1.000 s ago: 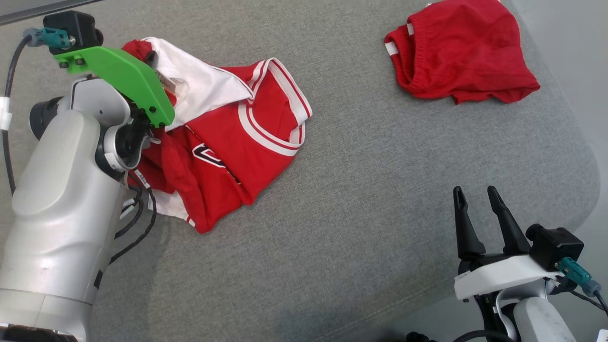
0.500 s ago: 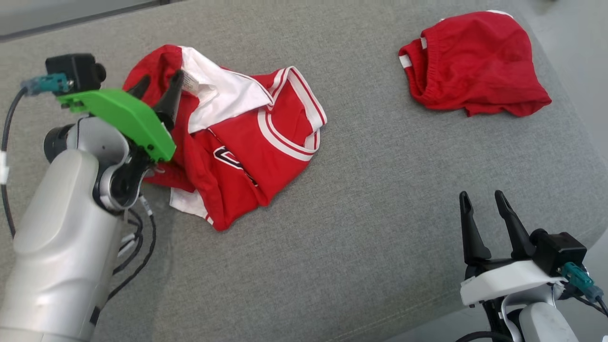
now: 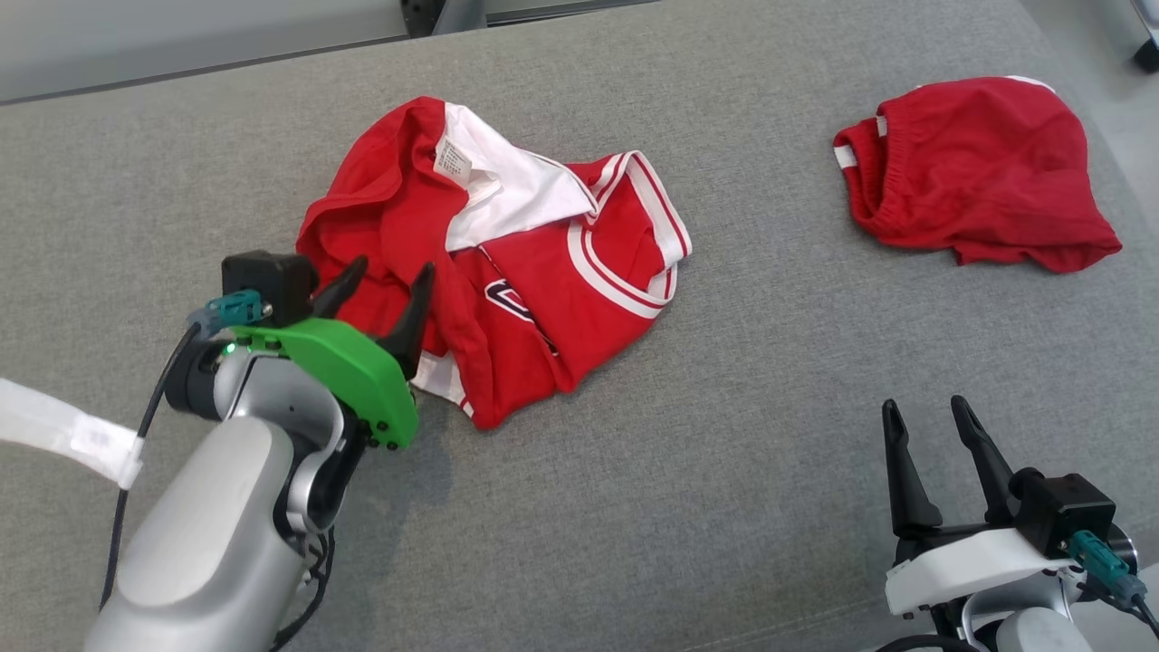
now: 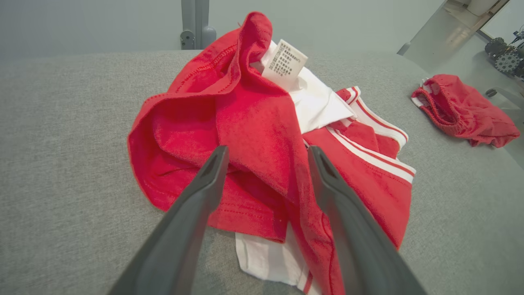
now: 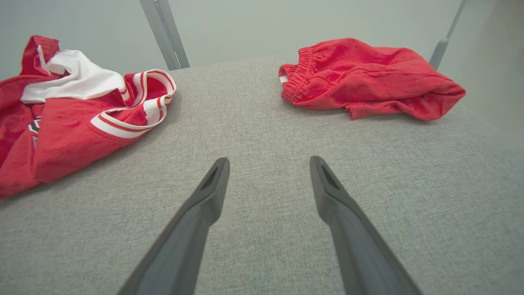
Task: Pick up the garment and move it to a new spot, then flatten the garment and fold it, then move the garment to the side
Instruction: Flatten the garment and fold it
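Observation:
My gripper will lift the garment (image 3: 494, 266). A black letter edged in white (image 3: 508, 300) peeks out of a fold, so the garment will open out and show hidden lettering.
The garment (image 3: 561, 281) is a red jersey with white trim and a white inner panel, lying crumpled on the grey padded surface (image 3: 742, 426), left of centre. Its care label (image 4: 284, 61) sticks up at the far side. My left gripper (image 3: 389, 272) is open at the jersey's near-left edge, holding nothing. In the left wrist view, my left gripper (image 4: 267, 149) has its fingers spread over a raised red fold of the garment (image 4: 245, 110). My right gripper (image 3: 925, 406) stands open over bare surface at the near right, well clear of the garment (image 5: 69, 123).
A second red piece, shorts with an elastic waistband (image 3: 978, 172), lies bunched at the far right, also seen as the shorts (image 5: 368, 82) in the right wrist view. The surface's rounded edge runs close behind and to the right of them. Metal frame posts (image 5: 163, 32) stand beyond the far edge.
My left gripper opened and let go of the jersey, then drew back toward me to its near-left edge. The head camera shifted, so the whole scene moved in view. The right gripper stayed open.

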`<state>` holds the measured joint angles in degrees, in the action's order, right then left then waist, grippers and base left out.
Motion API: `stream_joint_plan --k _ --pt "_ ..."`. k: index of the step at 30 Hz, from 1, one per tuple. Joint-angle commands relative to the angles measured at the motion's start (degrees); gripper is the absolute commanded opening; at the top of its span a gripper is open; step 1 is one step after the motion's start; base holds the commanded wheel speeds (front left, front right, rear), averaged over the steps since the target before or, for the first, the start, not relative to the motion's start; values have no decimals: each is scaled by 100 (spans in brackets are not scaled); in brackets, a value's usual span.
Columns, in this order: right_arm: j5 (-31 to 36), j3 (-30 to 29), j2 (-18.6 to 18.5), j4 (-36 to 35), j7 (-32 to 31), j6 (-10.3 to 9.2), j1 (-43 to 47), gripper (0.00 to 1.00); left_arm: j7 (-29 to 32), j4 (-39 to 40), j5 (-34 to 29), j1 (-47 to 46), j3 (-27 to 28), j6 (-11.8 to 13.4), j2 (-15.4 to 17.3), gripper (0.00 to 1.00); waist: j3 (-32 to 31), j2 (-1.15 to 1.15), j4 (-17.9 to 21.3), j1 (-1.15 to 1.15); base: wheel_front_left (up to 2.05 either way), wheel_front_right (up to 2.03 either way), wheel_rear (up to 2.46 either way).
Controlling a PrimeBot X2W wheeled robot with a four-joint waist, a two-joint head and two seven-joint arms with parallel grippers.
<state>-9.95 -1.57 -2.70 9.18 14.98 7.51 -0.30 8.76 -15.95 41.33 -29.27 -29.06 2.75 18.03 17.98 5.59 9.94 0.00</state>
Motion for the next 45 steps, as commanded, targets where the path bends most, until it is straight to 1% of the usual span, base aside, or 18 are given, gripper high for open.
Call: stream_joint_plan --k 1,5,8,12,14,18,24,25,27,28,30,31,32,33,38,40,43,45 --pt "53 -15 -18 -25 8 -5 -28 100 -54 -39 -193 -202 -51 36 17 100 -7 0 -66 0 0 0 0" --pt "130 4 -18 -52 8 -5 -83 100 -136 -336 -615 -690 -284 86 -40 100 22 0 -30 0 0 0 0" --pt "138 45 -18 -55 8 -5 -89 100 30 -668 -781 -1003 -506 -55 -142 100 64 0 69 0 0 0 0" --pt "36 121 -18 -34 8 -5 -81 100 307 -1128 -833 -1290 -726 -235 -183 100 133 0 250 0 0 0 0" --pt "-15 119 -19 -22 8 -5 -67 100 338 -1322 -866 -1385 -752 -271 -167 100 165 0 326 0 0 0 0" --pt "-62 102 -18 -18 8 -5 -3 100 231 -1629 -962 -1542 -726 -206 -49 100 181 0 418 0 0 0 0" --pt "-60 42 -18 -5 8 -5 -1 100 160 -1989 -929 -1596 -687 -253 96 100 150 0 400 0 0 0 0" --pt "-54 38 -18 -9 8 -5 -13 100 156 -2040 -923 -1599 -690 -255 104 94 148 0 377 0 0 0 0" --pt "-43 47 -18 -16 8 -5 -42 100 111 -2109 -895 -1611 -673 -270 108 66 144 0 332 0 0 0 0" --pt "-32 68 -18 -12 8 -5 -63 100 58 -2167 -835 -1619 -649 -282 61 50 138 0 285 0 0 0 0" --pt "-23 75 -19 -15 8 -5 -71 100 27 -2213 -804 -1635 -647 -308 18 43 133 0 242 0 0 0 0" --pt "-15 77 -18 -16 8 -5 -68 100 22 -2236 -797 -1636 -656 -317 7 30 128 0 225 0 0 0 0" --pt "-13 79 -18 -16 8 -5 -66 100 18 -2257 -782 -1629 -664 -335 -6 12 126 0 211 0 0 0 0" --pt "-9 80 -18 -16 8 -5 -64 100 26 -2282 -757 -1617 -676 -374 -18 0 123 0 198 0 0 0 0" --pt "0 38 -19 -17 8 -5 -31 100 -88 -2342 -651 -1566 -621 -441 -91 0 98 0 138 0 0 0 0" --pt "3 28 -18 -5 8 -5 24 100 -259 -2316 -560 -1480 -516 -435 -121 0 52 0 101 0 0 0 0" --pt "3 -39 -19 1 8 -5 154 100 -625 -2134 -305 -1221 -270 -360 -156 0 -62 0 11 0 0 0 0" --pt "11 -77 -18 13 8 -5 255 100 -904 -1901 -179 -925 -72 -254 -80 0 -166 0 -87 0 0 0 0"
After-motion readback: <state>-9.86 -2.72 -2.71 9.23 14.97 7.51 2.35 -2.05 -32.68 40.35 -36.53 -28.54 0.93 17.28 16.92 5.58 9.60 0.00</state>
